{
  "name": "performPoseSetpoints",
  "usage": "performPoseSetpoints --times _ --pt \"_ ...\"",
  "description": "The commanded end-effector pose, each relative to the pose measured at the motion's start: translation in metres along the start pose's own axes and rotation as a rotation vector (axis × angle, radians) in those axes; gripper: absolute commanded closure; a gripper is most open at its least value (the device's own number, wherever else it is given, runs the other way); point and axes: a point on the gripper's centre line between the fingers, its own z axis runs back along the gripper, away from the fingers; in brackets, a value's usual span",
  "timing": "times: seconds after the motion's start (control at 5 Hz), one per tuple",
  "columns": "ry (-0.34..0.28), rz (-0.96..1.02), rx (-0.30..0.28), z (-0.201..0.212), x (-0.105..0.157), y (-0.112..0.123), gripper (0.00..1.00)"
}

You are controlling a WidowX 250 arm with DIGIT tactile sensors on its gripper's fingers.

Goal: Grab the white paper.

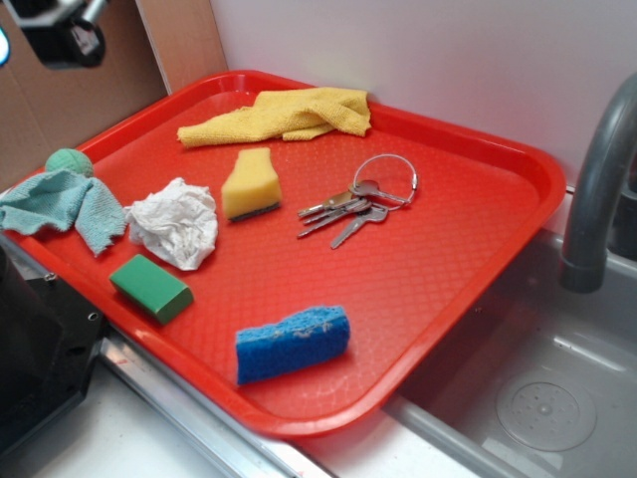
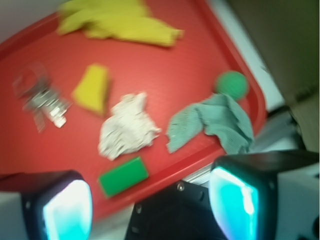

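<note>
The white paper lies clear of the yellow sponge and within the span of the gripper's open fingers, so the robot should keep lowering the gripper until its fingers straddle the paper.
The white paper is a crumpled wad lying on the left part of the red tray, between the teal cloth and the yellow sponge. In the wrist view the paper lies well ahead of my gripper. The gripper is open, its two fingers wide apart with nothing between them, and it hovers high over the tray's left rim. In the exterior view only a dark part of the arm shows, at the top left corner.
On the tray lie a yellow cloth, yellow sponge, keys, green block, blue sponge, teal cloth and green ball. A faucet and sink are at the right.
</note>
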Motion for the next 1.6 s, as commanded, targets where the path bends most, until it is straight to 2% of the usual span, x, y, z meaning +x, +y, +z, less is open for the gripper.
performPoseSetpoints --times 0.0,0.2,0.4,0.6,0.8,1.0,1.4 --pt "0.030 -0.036 0.008 -0.053 0.028 -0.004 0.00" --pt "0.088 -0.121 -0.001 -0.094 0.027 -0.012 0.00" --pt "0.140 -0.163 0.030 -0.135 0.012 -0.024 0.00" --pt "0.165 -0.221 -0.016 -0.144 0.005 -0.024 0.00" --pt "0.189 -0.263 -0.047 -0.147 0.006 -0.026 1.00" --pt "0.213 -0.291 -0.027 -0.143 0.016 -0.031 1.00" --pt "0.243 -0.380 0.018 -0.135 0.018 -0.029 1.00"
